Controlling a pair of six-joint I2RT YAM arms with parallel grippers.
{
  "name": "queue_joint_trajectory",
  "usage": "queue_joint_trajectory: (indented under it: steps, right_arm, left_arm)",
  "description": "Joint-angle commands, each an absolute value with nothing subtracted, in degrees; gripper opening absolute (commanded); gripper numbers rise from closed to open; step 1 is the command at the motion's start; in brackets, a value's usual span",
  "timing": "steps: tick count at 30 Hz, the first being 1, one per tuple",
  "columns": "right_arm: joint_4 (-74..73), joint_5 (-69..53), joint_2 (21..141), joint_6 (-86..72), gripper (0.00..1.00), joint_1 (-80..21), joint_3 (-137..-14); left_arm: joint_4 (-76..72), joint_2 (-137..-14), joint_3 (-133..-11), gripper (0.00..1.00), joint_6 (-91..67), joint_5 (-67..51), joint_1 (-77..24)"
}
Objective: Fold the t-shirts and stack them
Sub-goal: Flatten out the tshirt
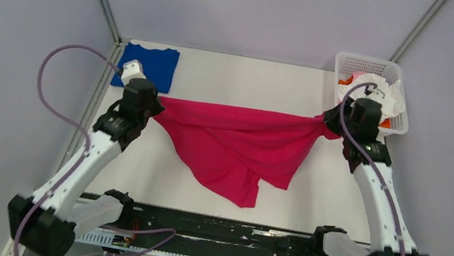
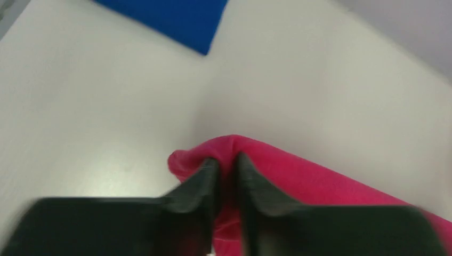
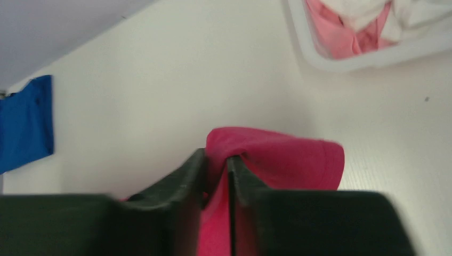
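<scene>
The magenta-pink t-shirt's lower edge (image 1: 237,199) is hanging crooked from the robot's grippers, so next the right gripper puts its end down and grabs the lower corner (image 1: 282,183) next to the notch.
A magenta-pink t-shirt (image 1: 229,142) hangs stretched between my two grippers over the middle of the table, its top edge taut and its lower part drooping to the surface. My left gripper (image 1: 158,105) pinches the shirt's left end; in the left wrist view the cloth (image 2: 298,176) bunches between the narrow fingers of that gripper (image 2: 226,160). My right gripper (image 1: 327,121) pinches the right end, and the right wrist view shows the cloth (image 3: 288,157) folded over this gripper (image 3: 217,157). A royal blue t-shirt (image 1: 149,65) lies folded flat at the back left.
A white lattice basket (image 1: 363,59) stands at the back right, just behind my right gripper, holding crumpled white (image 1: 385,97), pale pink (image 3: 341,37) and orange (image 1: 356,76) shirts. Grey walls enclose the table on three sides. The arm bases sit on a black rail (image 1: 215,231) at the near edge.
</scene>
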State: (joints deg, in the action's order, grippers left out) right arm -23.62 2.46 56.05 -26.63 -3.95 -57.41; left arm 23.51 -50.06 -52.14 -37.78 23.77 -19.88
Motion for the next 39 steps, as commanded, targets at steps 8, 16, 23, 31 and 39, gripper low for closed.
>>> queue_joint_trajectory:
  steps: [8,16,23,31,39]
  right_arm:
    - [-25.1,7.0,80.8,-31.0,1.0,-3.8,-63.5]
    - [-25.3,3.1,74.4,-35.0,1.0,-3.7,-55.8]
    - [-25.4,-2.5,70.8,-36.0,1.0,-3.9,-48.7]
    - [-25.2,-3.6,66.5,-35.3,1.0,-5.3,-41.4]
    - [-26.3,-4.9,59.5,-33.5,0.99,-5.6,-36.1]
  left_arm:
    - [25.5,-77.4,-57.9,1.0,-40.8,15.4,-10.5]
    - [24.9,-74.1,-51.3,1.0,-42.3,9.0,-10.5]
    - [19.5,-71.8,-42.9,0.92,-44.7,9.9,-10.5]
    - [11.4,-75.8,-41.2,0.83,-46.8,12.8,-10.4]
    - [5.6,-79.9,-41.6,0.74,-47.2,12.5,-9.3]
